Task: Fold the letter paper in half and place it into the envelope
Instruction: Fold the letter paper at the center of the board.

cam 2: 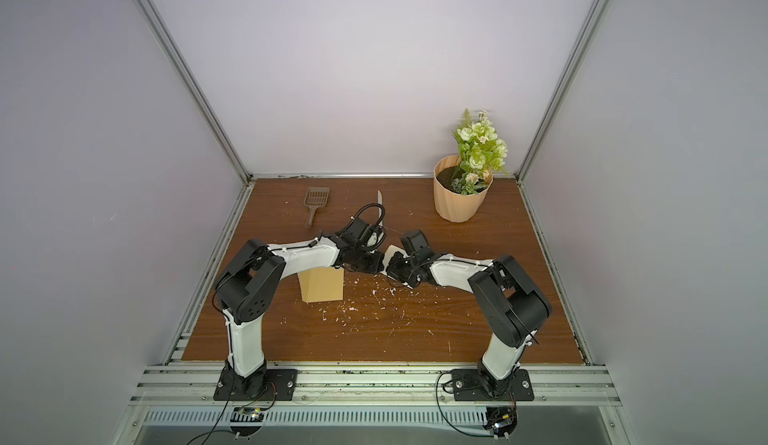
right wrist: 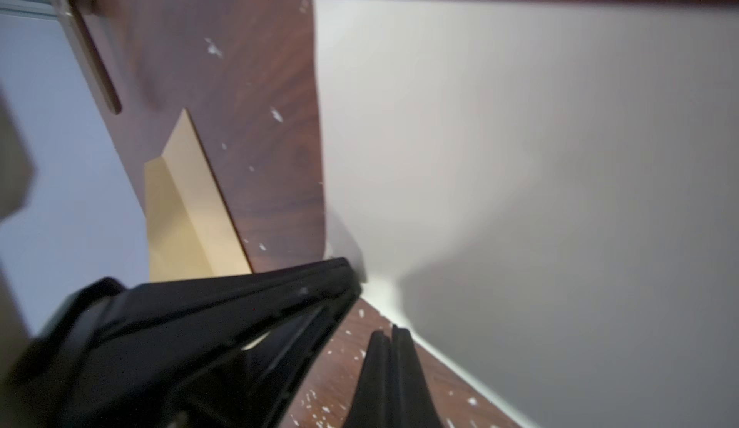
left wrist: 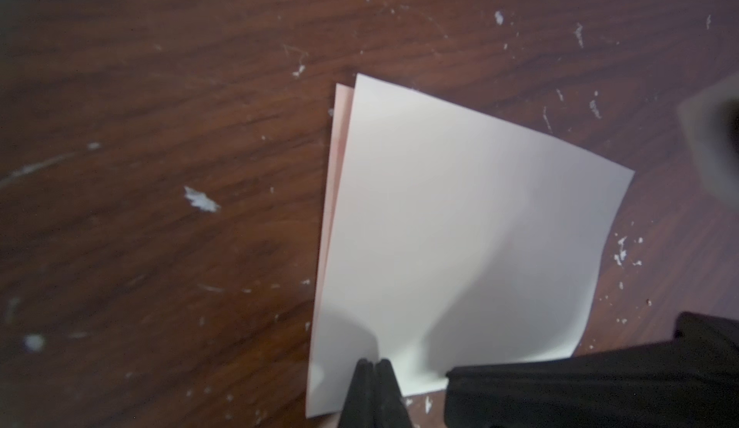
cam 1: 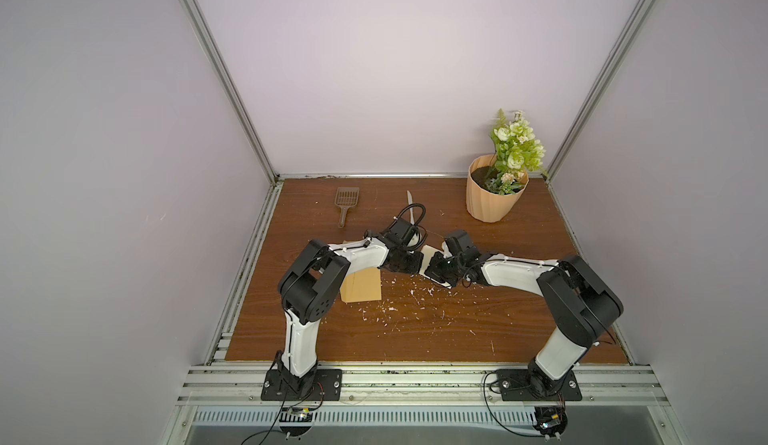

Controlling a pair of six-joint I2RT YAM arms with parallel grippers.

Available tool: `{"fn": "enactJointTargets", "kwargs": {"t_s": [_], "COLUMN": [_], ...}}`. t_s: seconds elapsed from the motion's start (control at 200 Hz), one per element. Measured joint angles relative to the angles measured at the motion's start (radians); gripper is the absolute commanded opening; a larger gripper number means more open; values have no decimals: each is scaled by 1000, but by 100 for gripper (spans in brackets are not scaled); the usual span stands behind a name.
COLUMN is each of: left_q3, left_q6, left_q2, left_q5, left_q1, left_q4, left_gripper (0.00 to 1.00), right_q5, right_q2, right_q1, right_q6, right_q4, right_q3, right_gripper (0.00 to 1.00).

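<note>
The letter paper's folded edge point(left wrist: 500, 357) bulges, so next my right gripper presses along it toward the letter paper's free corner point(left wrist: 573, 352) while my left gripper pins the other corner.
The letter paper point(left wrist: 460, 226) lies folded on the wooden table, two layers showing at one side and one edge curling up. In both top views only a pale patch of it point(cam 1: 429, 254) point(cam 2: 393, 252) shows between the two grippers. My left gripper point(left wrist: 374, 363) is shut, its tips resting on the sheet near its edge; the right wrist view shows it point(right wrist: 352, 276) touching a corner of the paper point(right wrist: 520, 166). My right gripper point(right wrist: 390, 332) is shut too, right beside the sheet's edge. The mustard envelope point(cam 1: 363, 289) point(cam 2: 324, 285) point(right wrist: 188, 214) lies left of them, partly under my left arm.
A peach pot of green flowers point(cam 1: 494, 193) stands at the back right. A brown slotted scoop point(cam 1: 345, 204) and a thin pale blade point(cam 1: 410, 210) lie at the back. White flecks point(cam 1: 399, 301) dot the table. Walls close in on three sides.
</note>
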Motion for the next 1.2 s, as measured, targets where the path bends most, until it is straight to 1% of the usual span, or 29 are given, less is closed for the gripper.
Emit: {"fn": "enactJointTargets", "kwargs": {"t_s": [0.475, 0.891, 1.051, 1.201], "left_q3": [0, 0, 0, 0], "left_q6": [0, 12, 15, 18], "left_q2": [0, 0, 0, 0], "left_q5": [-1, -1, -1, -2], "left_q1": [0, 0, 0, 0], "left_q4": [0, -5, -8, -9], "left_gripper": [0, 0, 0, 0], "right_q5": [-14, -7, -11, -19], "right_q2": [-16, -143, -146, -117], "right_q1": [-1, -33, -48, -47], "right_q6": [9, 18, 13, -3], "right_q4": [87, 56, 42, -5], "right_q3": [-87, -201, -193, -134], "right_gripper": [0, 0, 0, 0]}}
